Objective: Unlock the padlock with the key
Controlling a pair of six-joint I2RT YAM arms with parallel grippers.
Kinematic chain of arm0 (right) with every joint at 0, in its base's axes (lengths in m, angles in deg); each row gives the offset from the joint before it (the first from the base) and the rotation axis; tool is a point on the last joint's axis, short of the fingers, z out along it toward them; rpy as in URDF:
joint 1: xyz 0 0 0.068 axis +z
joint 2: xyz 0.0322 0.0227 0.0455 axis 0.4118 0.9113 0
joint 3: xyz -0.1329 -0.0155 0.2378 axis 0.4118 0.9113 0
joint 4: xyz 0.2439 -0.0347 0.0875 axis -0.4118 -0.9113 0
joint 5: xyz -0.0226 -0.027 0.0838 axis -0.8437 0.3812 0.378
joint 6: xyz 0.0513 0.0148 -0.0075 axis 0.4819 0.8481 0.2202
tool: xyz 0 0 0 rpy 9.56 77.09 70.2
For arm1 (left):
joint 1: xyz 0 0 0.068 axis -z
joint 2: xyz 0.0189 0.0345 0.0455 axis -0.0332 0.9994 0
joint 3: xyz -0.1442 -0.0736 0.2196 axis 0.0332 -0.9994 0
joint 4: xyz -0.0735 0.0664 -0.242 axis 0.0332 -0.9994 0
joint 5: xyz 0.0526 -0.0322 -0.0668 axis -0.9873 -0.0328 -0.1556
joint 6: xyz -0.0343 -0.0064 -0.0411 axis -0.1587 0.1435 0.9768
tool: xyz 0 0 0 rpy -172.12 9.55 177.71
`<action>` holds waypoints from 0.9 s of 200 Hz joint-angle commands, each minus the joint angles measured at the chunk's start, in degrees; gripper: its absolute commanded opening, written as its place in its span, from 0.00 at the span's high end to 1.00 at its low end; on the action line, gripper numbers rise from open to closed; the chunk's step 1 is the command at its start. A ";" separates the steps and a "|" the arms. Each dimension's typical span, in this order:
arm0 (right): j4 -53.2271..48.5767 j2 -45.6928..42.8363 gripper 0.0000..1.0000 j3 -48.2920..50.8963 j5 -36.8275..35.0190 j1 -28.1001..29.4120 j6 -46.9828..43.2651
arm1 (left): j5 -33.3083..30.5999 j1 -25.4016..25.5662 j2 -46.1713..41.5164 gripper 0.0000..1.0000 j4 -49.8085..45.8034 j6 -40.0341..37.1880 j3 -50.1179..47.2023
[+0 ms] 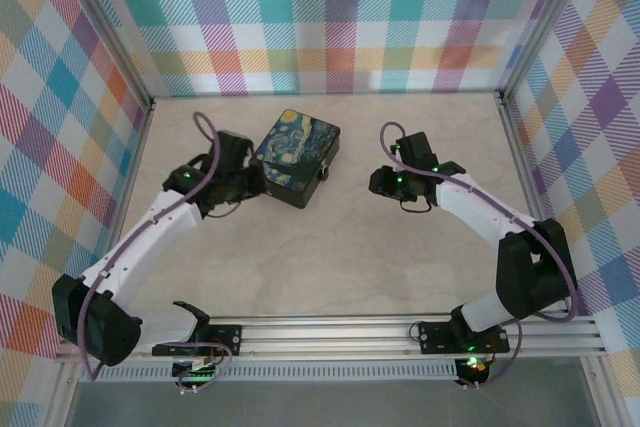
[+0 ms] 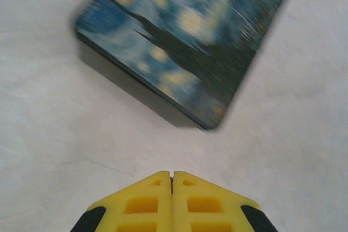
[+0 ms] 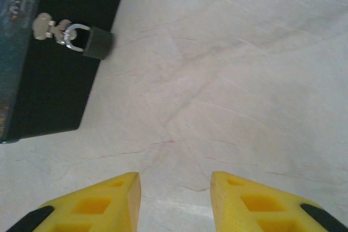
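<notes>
The way past the box's near corner is open. My left gripper should keep moving the key to the clear table in front and let go of it there.
The padlock is a small dark block with a silver shackle, hooked through a pale hasp on the black side of the night-sky box. From above, the padlock hangs at the box's right side. My right gripper is open over bare table, well short of the padlock and to its right. My left gripper is shut just short of the box's near-left corner. A thin grey sliver, apparently the key's edge, sits in the seam at its tips. The rest of the key is hidden.
The night-sky box stands at the middle back of the pale table, between my left gripper and right gripper. Plaid walls close the back and both sides. An aluminium rail runs along the near edge.
</notes>
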 commanded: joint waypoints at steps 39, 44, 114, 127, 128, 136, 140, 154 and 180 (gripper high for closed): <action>-4.50 -4.24 0.60 1.83 -0.83 -4.71 1.70 | -6.12 22.90 16.36 0.95 4.47 4.01 2.28; -4.90 -4.43 0.60 1.79 -1.07 -4.98 1.66 | -5.86 24.08 18.26 0.94 5.56 4.56 2.93; -5.90 -6.53 0.57 4.91 0.34 -11.99 -0.08 | -7.35 33.29 42.11 0.94 7.69 7.79 18.98; -6.13 -6.55 0.57 4.89 0.81 -12.98 -0.57 | -7.51 33.47 44.03 0.94 7.60 8.44 20.22; -6.13 -6.55 0.57 4.94 0.86 -13.09 -0.60 | -7.51 33.52 44.14 0.94 7.64 8.48 20.31; -6.14 -6.64 0.57 4.97 1.22 -13.73 -0.88 | -7.47 33.56 45.01 0.93 7.81 8.82 20.73; -6.16 -6.64 0.57 5.07 1.33 -13.98 -0.97 | -7.35 33.56 45.43 0.91 7.86 9.02 20.95; -6.02 -6.68 0.57 5.16 2.11 -15.08 -1.39 | -6.66 33.56 46.73 0.82 7.51 9.28 21.82; -5.52 -6.31 0.57 5.43 4.62 -16.02 -2.08 | -7.20 33.48 46.91 0.60 4.35 8.39 23.69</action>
